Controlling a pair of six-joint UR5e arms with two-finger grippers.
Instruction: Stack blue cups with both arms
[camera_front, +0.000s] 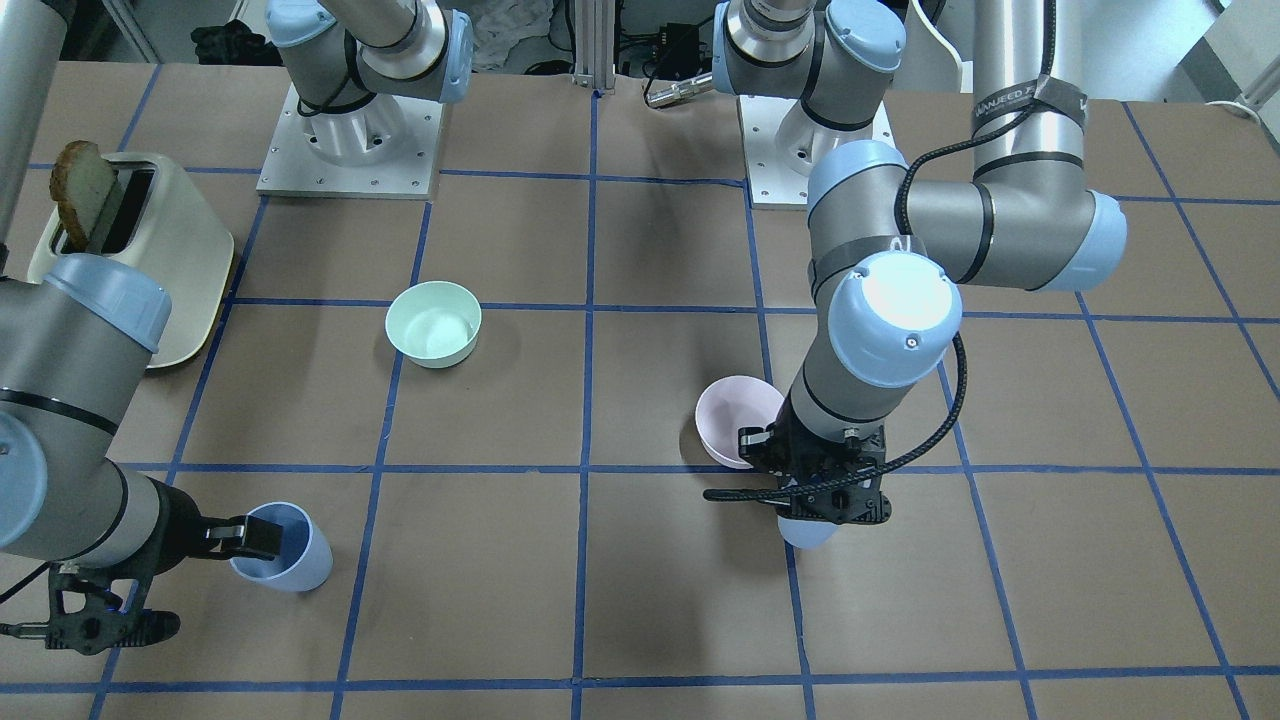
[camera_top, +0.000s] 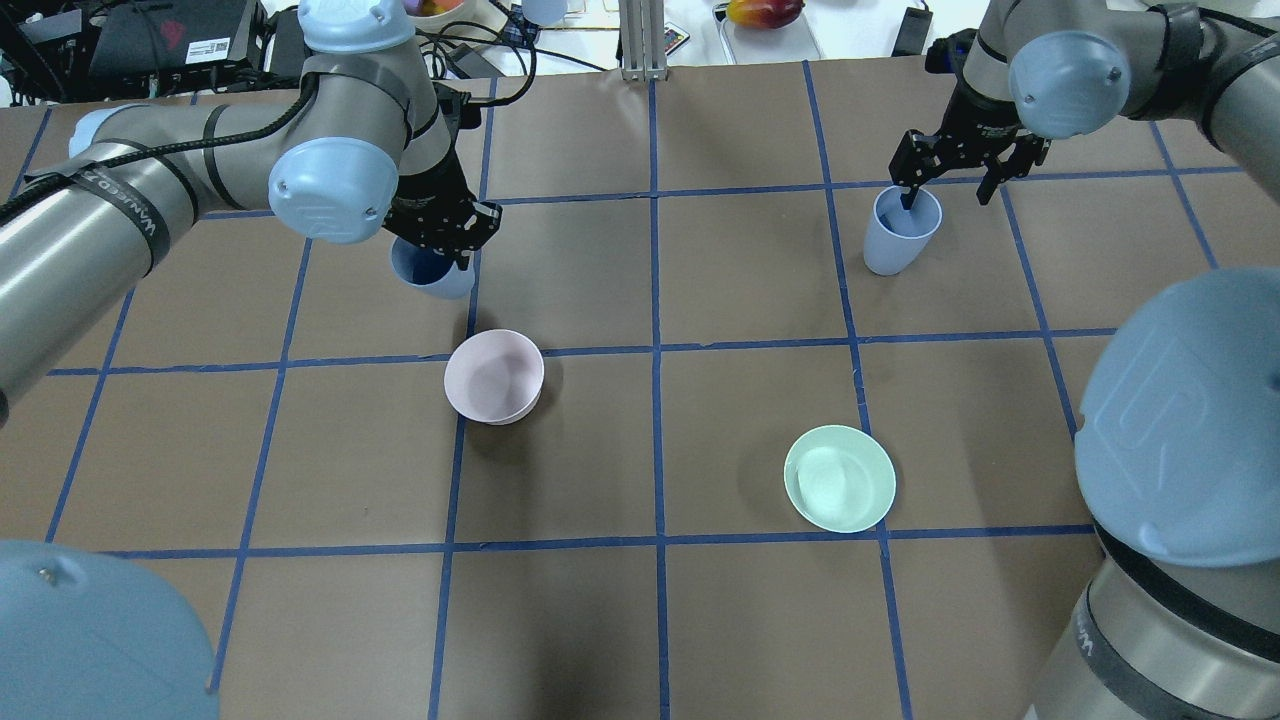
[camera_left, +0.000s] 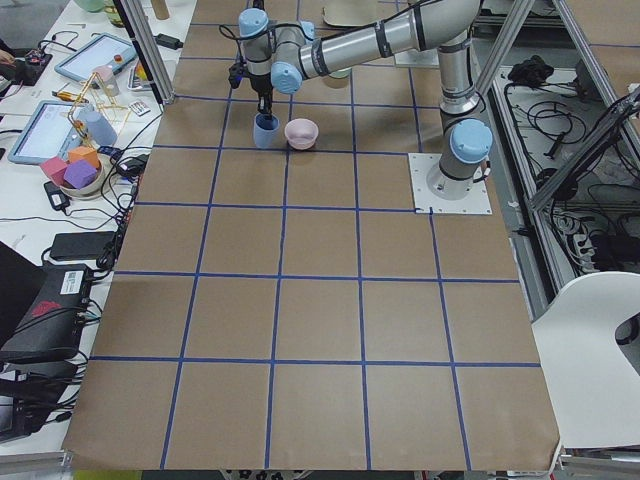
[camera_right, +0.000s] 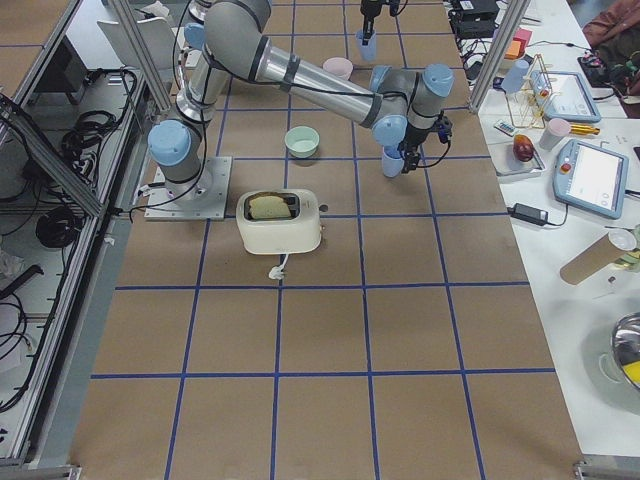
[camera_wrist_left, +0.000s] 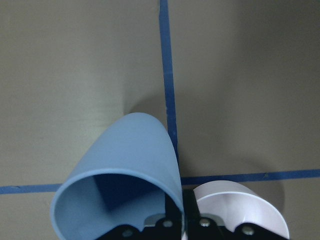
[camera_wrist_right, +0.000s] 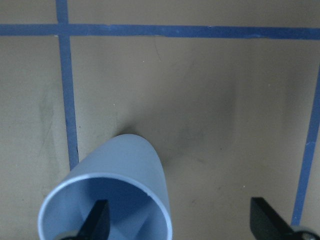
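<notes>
I expect the blue cup (camera_front: 298, 554) under my right gripper to sink partway into the other one, with its rim showing, when I lower it, because it gets narrower toward its base (camera_wrist_right: 134, 145).
One blue cup (camera_top: 432, 272) stands or hangs under my left gripper (camera_top: 445, 243), just beyond the pink bowl. In the left wrist view that gripper (camera_wrist_left: 175, 221) is shut on the cup's rim (camera_wrist_left: 120, 180); I cannot tell if the cup touches the table. The other blue cup (camera_top: 900, 232) stands upright at the far right. My right gripper (camera_top: 950, 190) is open over it. In the right wrist view one finger (camera_wrist_right: 97, 220) is inside this cup (camera_wrist_right: 120, 200) and the other finger (camera_wrist_right: 270, 220) is well outside it.
A pale pink bowl (camera_top: 494, 377) sits close to the left cup. A mint-green bowl (camera_top: 840, 478) sits nearer the robot on the right. A cream toaster (camera_front: 150, 250) with toast stands by the right arm's side. The arm bases (camera_front: 350, 140) are bolted at the table's near edge.
</notes>
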